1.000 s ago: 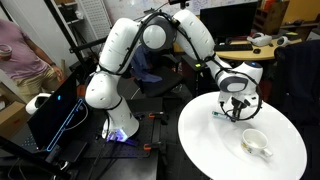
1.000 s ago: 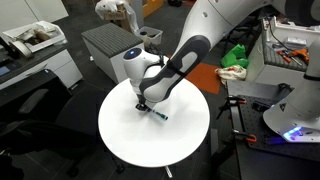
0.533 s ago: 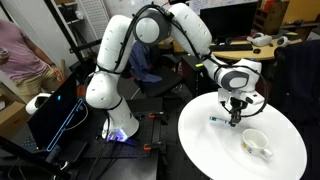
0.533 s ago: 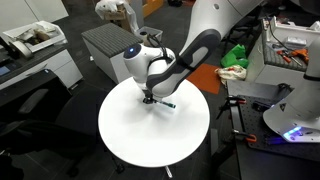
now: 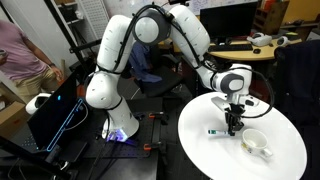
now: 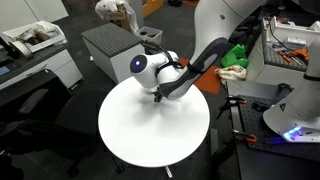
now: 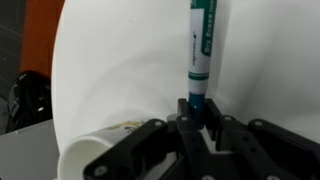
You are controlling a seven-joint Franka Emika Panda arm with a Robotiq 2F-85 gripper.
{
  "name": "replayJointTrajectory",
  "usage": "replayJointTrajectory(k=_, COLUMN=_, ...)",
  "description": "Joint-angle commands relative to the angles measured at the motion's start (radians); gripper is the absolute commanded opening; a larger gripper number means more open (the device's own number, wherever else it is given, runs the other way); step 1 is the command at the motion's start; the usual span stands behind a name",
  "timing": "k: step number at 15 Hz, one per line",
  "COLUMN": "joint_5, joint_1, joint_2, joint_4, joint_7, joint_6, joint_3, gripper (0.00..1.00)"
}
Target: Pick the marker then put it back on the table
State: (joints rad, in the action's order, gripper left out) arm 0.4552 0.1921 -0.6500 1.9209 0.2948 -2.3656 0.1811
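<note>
The white mug (image 5: 257, 144) is next to my gripper's fingers, so next I will move the marker to my left, away from the mug, and then open my gripper to drop the marker onto the clear tabletop (image 5: 219, 126).
The marker (image 7: 201, 45), whitish with teal-green ends, sticks straight out from my gripper (image 7: 196, 112), which is shut on its near dark end. In an exterior view the marker (image 5: 215, 131) lies almost level and points away from the gripper (image 5: 233, 125), low over the round white table (image 5: 200, 155). I cannot tell whether it touches the top. In the other exterior view the gripper (image 6: 158, 96) is at the far side of the table (image 6: 130, 145), and the arm hides the marker.
A white mug (image 5: 255, 146) lies on the table close beside the gripper; it also shows in the wrist view (image 7: 95, 158). A person (image 5: 22, 55) stands by a laptop. A grey cabinet (image 6: 112, 45) and cluttered desks surround the table.
The gripper has carried the marker low across the table top and closer to the mug, with the marker still gripped.
</note>
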Motion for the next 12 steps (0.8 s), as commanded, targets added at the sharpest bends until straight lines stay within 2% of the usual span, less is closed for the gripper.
replayJointTrajectory(k=1, joint_5=0.123, joint_1=0.019, joint_2=0.036, joint_4=0.068, joint_7=-0.079, joint_6=-0.006, joint_3=0.007, gripper=0.05)
replayJointTrajectory(k=5, joint_5=0.288, joint_1=0.017, joint_2=0.078, joint_4=0.149, joint_7=-0.129, joint_6=-0.079, joint_3=-0.015, gripper=0.05)
replayJointTrajectory(k=9, joint_5=0.459, joint_1=-0.004, joint_2=0.136, joint_4=0.234, joint_7=-0.125, joint_6=-0.215, joint_3=-0.042, gripper=0.05)
replayJointTrajectory(k=12, joint_5=0.523, joint_1=-0.035, joint_2=0.182, joint_4=0.294, joint_7=-0.125, joint_6=-0.324, joint_3=-0.067, gripper=0.05)
